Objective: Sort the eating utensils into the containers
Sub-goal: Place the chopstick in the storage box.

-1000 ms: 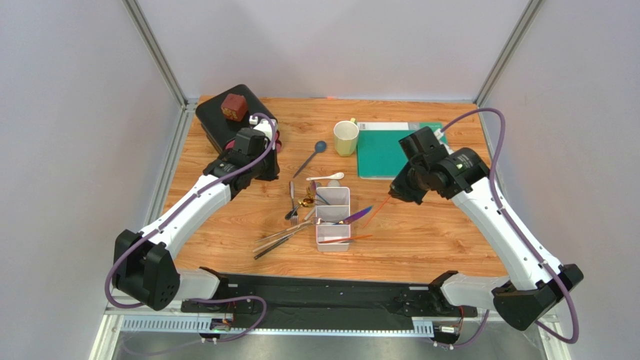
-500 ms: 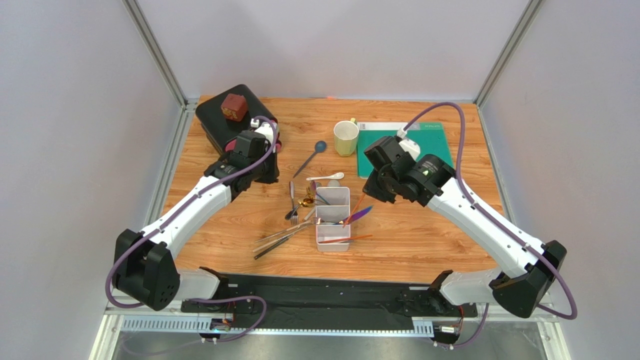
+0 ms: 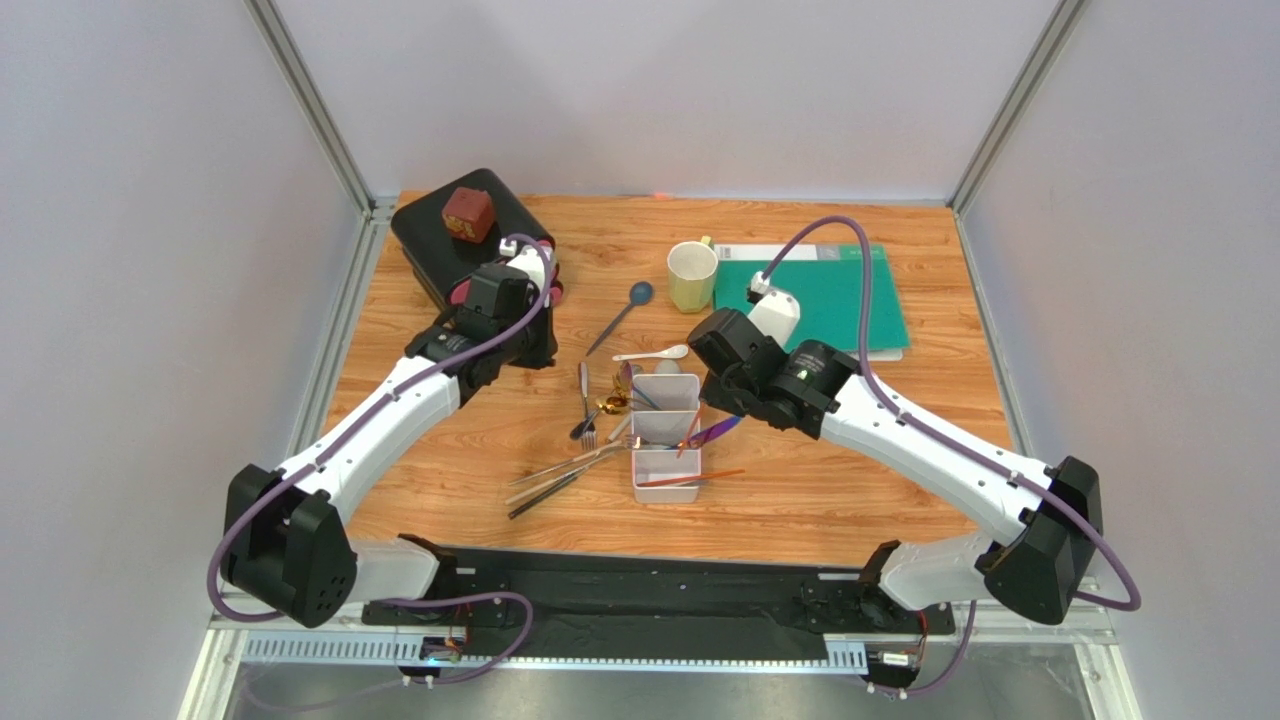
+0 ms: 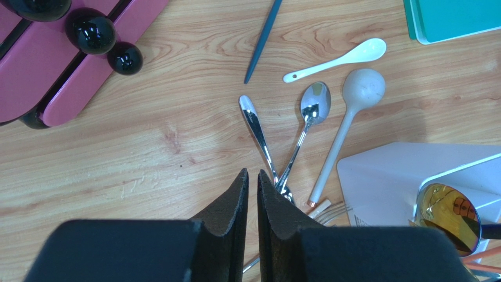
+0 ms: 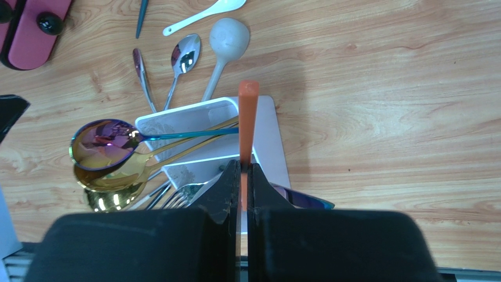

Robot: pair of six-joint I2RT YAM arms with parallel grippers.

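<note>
The orange chopstick points toward the near compartment [image 3: 664, 467] that holds its matching orange stick, so the robot's right gripper should keep going to that compartment and let go there.
My right gripper [image 5: 241, 167] is shut on an orange chopstick [image 5: 247, 117] and hangs over the white divided tray [image 5: 267, 138], the stick pointing across it. In the tray's compartments rest an iridescent spoon [image 5: 103, 144] and a gold spoon [image 5: 112, 173], while a purple knife [image 3: 718, 429] leans over its right rim. A second orange stick [image 3: 706, 479] lies by the near end. My left gripper [image 4: 253, 174] hovers left of the tray, its jaws nearly together with nothing between. Beyond it lie silver spoons [image 4: 311, 106], a white spoon [image 4: 341, 59] and a blue spoon [image 4: 264, 35].
Forks and dark sticks [image 3: 564, 477] lie in a heap left of the tray [image 3: 666, 491]. A black box with pink drawers [image 3: 466, 248] carrying a brown block stands at the back left. A pale mug [image 3: 691, 275] and a green board [image 3: 812, 297] sit at the back.
My right arm has swung left from beside the green board to above the tray, carrying the orange chopstick. The left arm has stayed where it was.
</note>
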